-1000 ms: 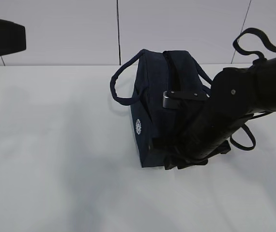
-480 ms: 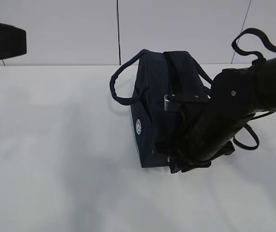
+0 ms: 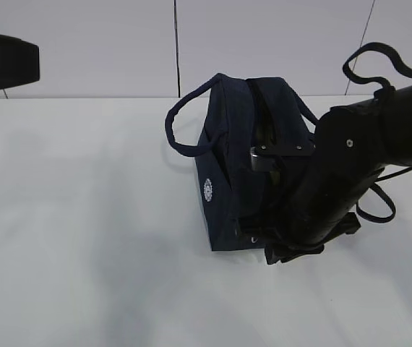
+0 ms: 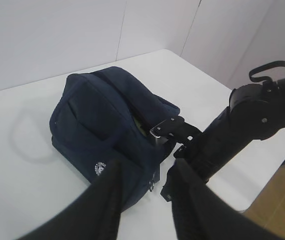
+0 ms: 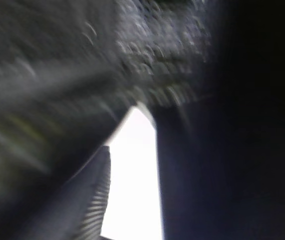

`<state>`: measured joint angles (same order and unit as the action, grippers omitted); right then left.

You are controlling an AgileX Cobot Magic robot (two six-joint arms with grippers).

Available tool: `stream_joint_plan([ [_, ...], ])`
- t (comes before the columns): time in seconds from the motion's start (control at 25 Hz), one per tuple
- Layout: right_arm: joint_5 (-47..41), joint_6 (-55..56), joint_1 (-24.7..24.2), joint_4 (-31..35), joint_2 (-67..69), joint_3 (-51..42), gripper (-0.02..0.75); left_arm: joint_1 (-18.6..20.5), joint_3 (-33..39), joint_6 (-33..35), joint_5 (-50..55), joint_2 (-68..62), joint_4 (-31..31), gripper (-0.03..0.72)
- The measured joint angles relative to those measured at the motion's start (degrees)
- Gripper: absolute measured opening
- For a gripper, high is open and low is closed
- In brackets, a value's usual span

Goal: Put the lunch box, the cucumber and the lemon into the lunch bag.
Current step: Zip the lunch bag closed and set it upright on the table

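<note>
Next, I open my right gripper, move it closer in and close it around the zipper ring, because the lunch bag's zipper ring is hanging outside that gripper's fingers.
The navy lunch bag stands mid-table with its white logo facing left; it also shows in the left wrist view. Its top slit is slightly parted, and a pale green sliver shows inside. The zipper ring pull hangs free at the near end. The lunch box, cucumber and lemon are otherwise hidden. My right gripper is low at the bag's front right corner; its blurred wrist view shows a gap between a ribbed finger and a dark shape. My left gripper is open and empty, high above the table.
Part of the left arm hangs at the upper left. The bag's handles loop out at the left and right. The table's far right edge drops off beyond the right arm.
My right arm has slid down and to the right along the bag's front end. The bag's right handle swung right with it, and the top slit parted a little.
</note>
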<state>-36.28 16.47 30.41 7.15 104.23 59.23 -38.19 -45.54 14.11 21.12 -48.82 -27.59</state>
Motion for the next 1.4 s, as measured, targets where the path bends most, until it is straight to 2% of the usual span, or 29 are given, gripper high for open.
stream_joint_plan([
  [0.12, -0.09, -3.36, 0.00, 4.16, 0.00, 0.00, 0.194, 0.00, 0.00, 0.00, 0.00, 0.00, 0.07, 0.240],
  [0.28, 1.14, -10.04, 0.00, 12.71, 0.00, 0.00, 0.312, 0.00, 0.00, 0.00, 0.00, 0.00, 0.07, 0.240],
  [0.48, 5.15, -11.12, 0.00, 14.55, 0.00, 0.00, 0.358, 0.00, 0.00, 0.00, 0.00, 0.00, -0.03, 0.240],
  [0.96, 8.02, -7.37, 0.00, 12.96, 0.61, 0.00, 0.353, 0.00, 0.00, 0.00, 0.54, 0.00, -0.03, 0.240],
  [1.12, 8.37, -6.52, 0.00, 11.61, 1.20, 0.00, 0.320, 0.00, 0.00, 0.00, 1.55, 0.00, -0.03, 0.240],
  [1.4, 8.71, -5.16, 0.00, 10.04, 1.20, 0.00, 0.212, 0.00, 0.00, 0.00, 1.68, 0.00, -0.03, 0.240],
])
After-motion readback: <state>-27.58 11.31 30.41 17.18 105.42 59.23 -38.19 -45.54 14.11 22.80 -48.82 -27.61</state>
